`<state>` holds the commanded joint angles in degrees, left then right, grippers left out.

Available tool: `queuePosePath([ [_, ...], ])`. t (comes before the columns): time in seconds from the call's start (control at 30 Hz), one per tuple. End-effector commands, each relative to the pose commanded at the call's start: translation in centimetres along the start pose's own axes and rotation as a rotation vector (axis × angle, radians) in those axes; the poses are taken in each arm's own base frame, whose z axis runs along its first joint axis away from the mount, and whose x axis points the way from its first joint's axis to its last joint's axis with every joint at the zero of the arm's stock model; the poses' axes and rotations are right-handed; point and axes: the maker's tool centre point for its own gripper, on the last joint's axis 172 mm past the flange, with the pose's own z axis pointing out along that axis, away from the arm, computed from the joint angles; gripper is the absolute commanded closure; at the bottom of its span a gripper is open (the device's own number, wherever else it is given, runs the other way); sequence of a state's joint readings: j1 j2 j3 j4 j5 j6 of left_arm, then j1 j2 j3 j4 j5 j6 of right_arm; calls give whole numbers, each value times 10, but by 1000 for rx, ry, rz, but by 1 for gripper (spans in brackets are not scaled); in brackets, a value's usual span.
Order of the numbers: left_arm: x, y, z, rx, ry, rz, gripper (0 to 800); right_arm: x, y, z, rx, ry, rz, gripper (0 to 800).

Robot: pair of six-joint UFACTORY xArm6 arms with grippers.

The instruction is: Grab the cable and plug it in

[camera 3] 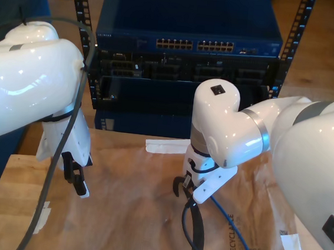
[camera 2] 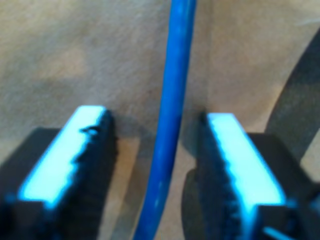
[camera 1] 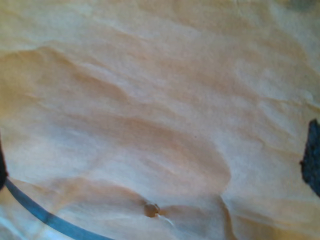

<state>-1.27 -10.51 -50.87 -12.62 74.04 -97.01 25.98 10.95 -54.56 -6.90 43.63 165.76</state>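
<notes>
The bright blue cable (camera 3: 224, 211) trails in a slack curve (camera 3: 242, 237), so I expect it to bend into a wide arc as I bring its end to the switch.
The bright blue cable (camera 2: 172, 110) runs straight through the gap between the light-blue pads (camera 2: 65, 155) of my second gripper (camera 2: 157, 118), which is open and not touching it. In the exterior view my second gripper (camera 3: 187, 191) hangs low over the brown paper at the middle, and the cable (camera 3: 233, 235) trails from under it toward the exterior view's lower right. My first gripper (camera 3: 78, 178) hovers at the exterior view's left over bare paper. It is open (camera 1: 157, 164), with a dark finger (camera 1: 312, 157) at each edge of its wrist view and nothing between them.
A dark blue network switch (camera 3: 192, 21) with rows of ports (camera 3: 195, 45) sits in the rack behind the table. Crumpled brown paper (camera 3: 128, 216) covers the wooden table (camera 3: 14, 175). A thick black curved arrow is printed on the paper under my second gripper. A grey-blue band (camera 1: 40, 212) crosses the first wrist view.
</notes>
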Motion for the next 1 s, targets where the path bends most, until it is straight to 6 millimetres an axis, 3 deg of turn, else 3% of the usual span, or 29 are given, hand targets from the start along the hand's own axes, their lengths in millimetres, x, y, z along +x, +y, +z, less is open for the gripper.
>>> queuePosePath([
  [0.07,0,0,0,2,-1,-2,0,0,-3,-1,10,0,-8,762],
  [0.2,-1,0,-1,2,-2,-1,0,-4,-8,-13,20,-21,-11,797],
  [0.33,-2,-1,-5,2,-5,0,0,-1,-17,-52,33,-48,-108,797],
  [0.43,-17,-3,-14,5,-59,-8,0,9,-23,-86,44,-68,-186,797],
  [0.5,-31,-10,-18,31,-110,-10,0,15,-14,-106,16,-94,-243,797],
  [0.63,-49,-13,-29,35,-177,-7,0,46,28,-126,-205,-111,-361,791],
  [0.77,-70,-14,-46,25,-250,9,0,81,41,-157,-372,-178,-438,790],
  [0.87,-109,-38,-70,91,-390,69,0,92,46,-183,-422,-249,-471,784],
  [1.0,-146,-66,-103,162,-553,155,0,94,73,-205,-548,-351,-540,784],
])
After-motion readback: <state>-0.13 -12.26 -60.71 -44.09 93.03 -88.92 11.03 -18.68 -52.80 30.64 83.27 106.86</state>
